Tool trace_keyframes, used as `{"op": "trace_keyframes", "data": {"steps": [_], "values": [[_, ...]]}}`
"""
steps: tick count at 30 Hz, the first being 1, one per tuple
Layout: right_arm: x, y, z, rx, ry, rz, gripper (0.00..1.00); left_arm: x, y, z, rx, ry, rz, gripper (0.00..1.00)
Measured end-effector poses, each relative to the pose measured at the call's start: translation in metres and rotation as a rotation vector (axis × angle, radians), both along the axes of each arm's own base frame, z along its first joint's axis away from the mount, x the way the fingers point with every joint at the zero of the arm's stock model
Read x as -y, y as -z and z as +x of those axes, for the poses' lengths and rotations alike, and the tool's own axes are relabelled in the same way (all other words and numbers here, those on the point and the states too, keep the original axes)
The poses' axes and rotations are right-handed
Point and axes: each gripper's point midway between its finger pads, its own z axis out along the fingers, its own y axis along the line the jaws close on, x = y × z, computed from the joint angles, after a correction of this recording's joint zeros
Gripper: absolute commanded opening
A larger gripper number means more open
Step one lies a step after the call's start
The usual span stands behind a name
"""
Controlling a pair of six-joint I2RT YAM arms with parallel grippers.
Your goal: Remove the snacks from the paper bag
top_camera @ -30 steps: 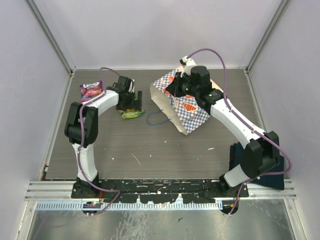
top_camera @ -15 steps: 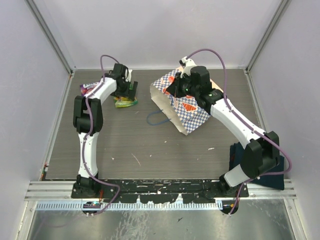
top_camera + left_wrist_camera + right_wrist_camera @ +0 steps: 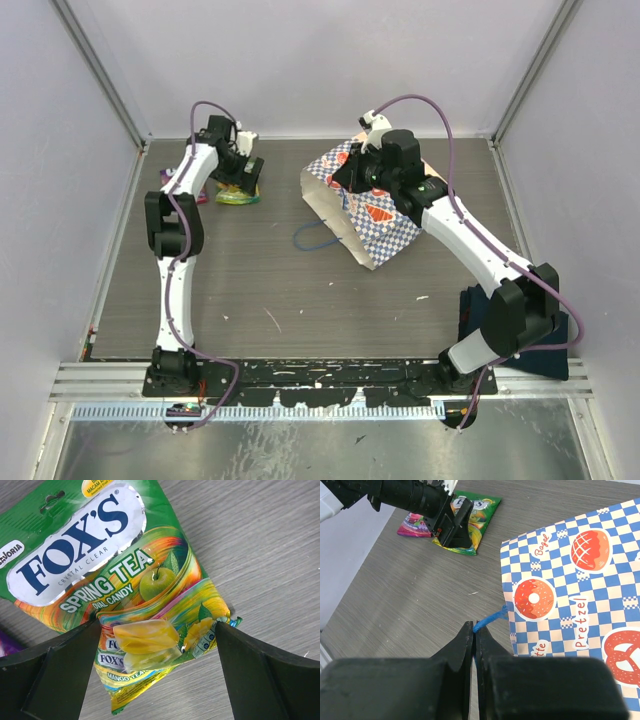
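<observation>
My left gripper should go next, because the green packet [image 3: 237, 198] is outside the paper bag and the paper bag's opening stands open. It should now move into that opening [image 3: 326, 204] until it closes on a snack.
A green candy packet [image 3: 115, 580], one of the snacks, lies flat on the table at the far left [image 3: 238, 196]. My left gripper [image 3: 156, 630] hovers over its lower end, open, a finger on each side. A purple packet [image 3: 412, 525] lies just left of it, mostly hidden by the left arm in the top view. The paper bag [image 3: 375, 215] lies on its side at the far middle, checkered with doughnut and pretzel pictures [image 3: 570, 580]. My right gripper [image 3: 475, 630] is shut on the bag's blue cord handle [image 3: 490, 620]. The bag's inside is hidden.
The bag's other blue handle [image 3: 310, 240] loops on the table in front of the bag's mouth. A dark blue cloth [image 3: 555, 345] lies by the right arm's base. White walls close in the table on three sides.
My left gripper has moved toward the far left corner, and the green packet has shifted that way with it, next to the purple one. The right arm and the bag have not moved.
</observation>
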Motion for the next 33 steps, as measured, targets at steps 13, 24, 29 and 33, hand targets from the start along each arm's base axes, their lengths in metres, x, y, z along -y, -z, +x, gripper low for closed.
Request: {"op": "trace_keyframes", "data": {"steps": [13, 24, 29, 33], "values": [[0.0, 0.001, -0.001, -0.014, 0.0, -0.007, 0.01, 0.006, -0.003, -0.001, -0.005, 0.102, 0.014, 0.98], [0.009, -0.014, 0.009, 0.006, 0.077, -0.008, 0.01, 0.103, -0.137, -0.085, 0.207, -0.015, -0.551, 0.98], [0.019, -0.029, 0.012, 0.033, 0.133, -0.017, 0.01, 0.228, -0.147, -0.154, 0.226, 0.179, -0.797, 1.0], [0.022, -0.033, 0.011, 0.037, 0.15, -0.011, 0.01, 0.3, -0.121, -0.191, 0.166, 0.231, -0.846, 0.91]]}}
